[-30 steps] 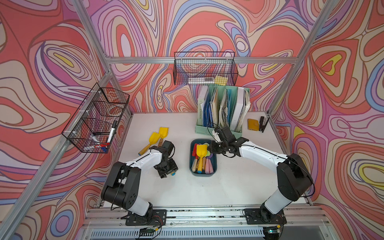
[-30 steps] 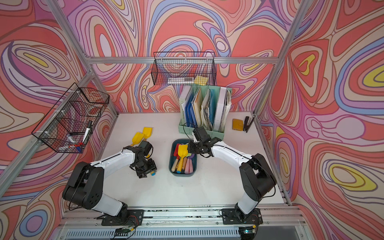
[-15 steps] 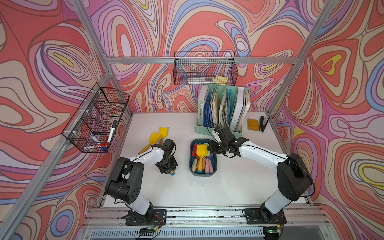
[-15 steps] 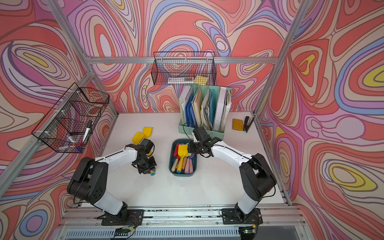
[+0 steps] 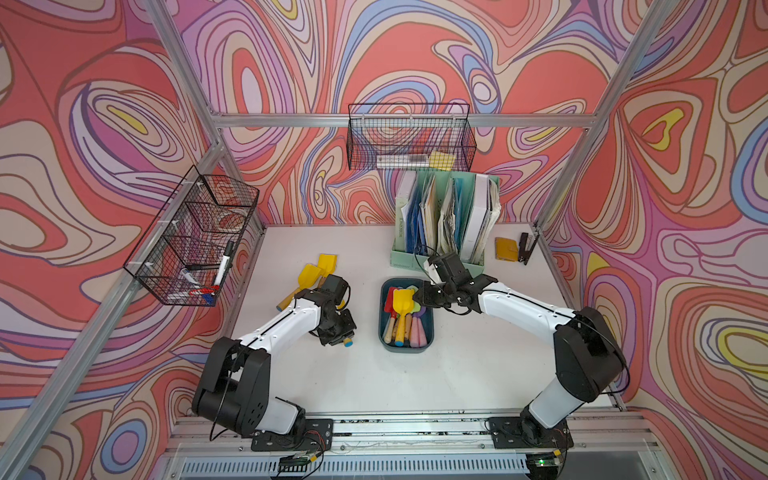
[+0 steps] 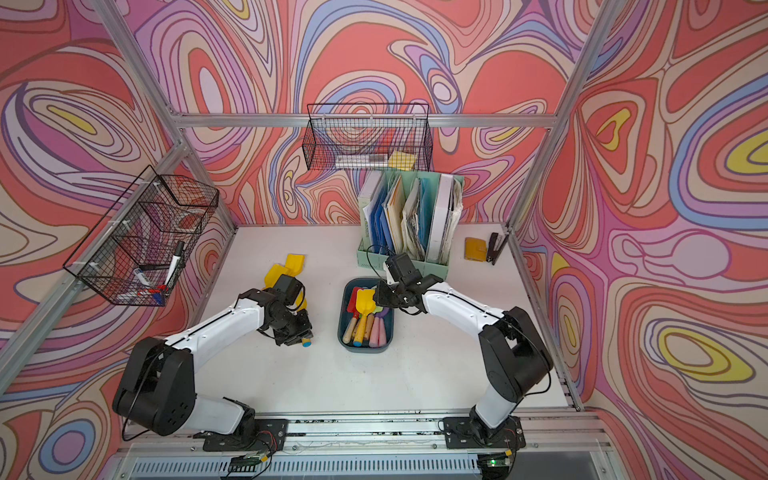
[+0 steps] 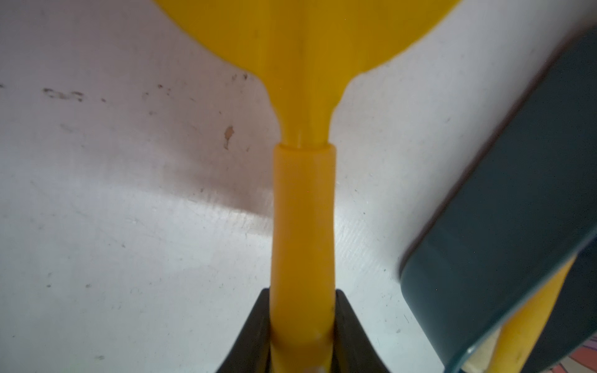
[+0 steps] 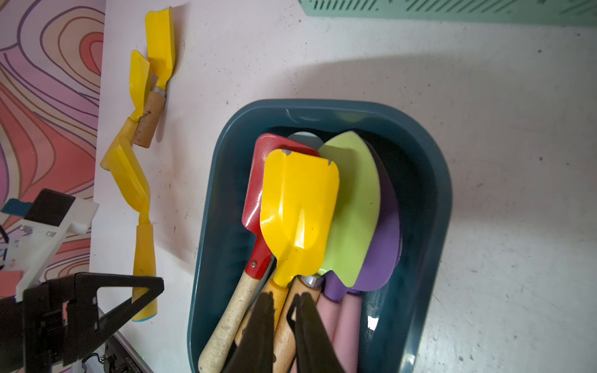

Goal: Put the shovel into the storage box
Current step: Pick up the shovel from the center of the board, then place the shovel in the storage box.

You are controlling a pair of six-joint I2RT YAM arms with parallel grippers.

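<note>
The yellow shovel's blade (image 8: 131,179) faces the same way as those in the storage box (image 5: 406,316), so the robot's left gripper should go on over the box and let go there.
In the left wrist view my left gripper (image 7: 302,293) is shut on the handle of an all-yellow plastic shovel (image 7: 303,193), which lies low over the white table. In a top view that gripper (image 5: 336,331) sits left of the storage box (image 5: 384,326), a dark teal bin. The box (image 8: 219,161) holds several shovels, with a yellow-bladed one (image 8: 298,206) on top. My right gripper (image 8: 284,298) hovers over their handles. Its jaws stand a narrow gap apart with nothing gripped. Two more yellow shovels (image 5: 309,276) (image 5: 328,262) lie behind the left gripper.
A mint-green file organiser (image 5: 436,257) stands just behind the box. Black wire baskets hang on the back wall (image 5: 409,137) and the left wall (image 5: 195,237). A yellow pad (image 5: 507,249) and a stapler (image 5: 525,247) lie at the back right corner.
My left gripper has closed on the yellow shovel's handle and shifted slightly. The right gripper's jaws have parted a little above the box; that arm has stayed in place.
</note>
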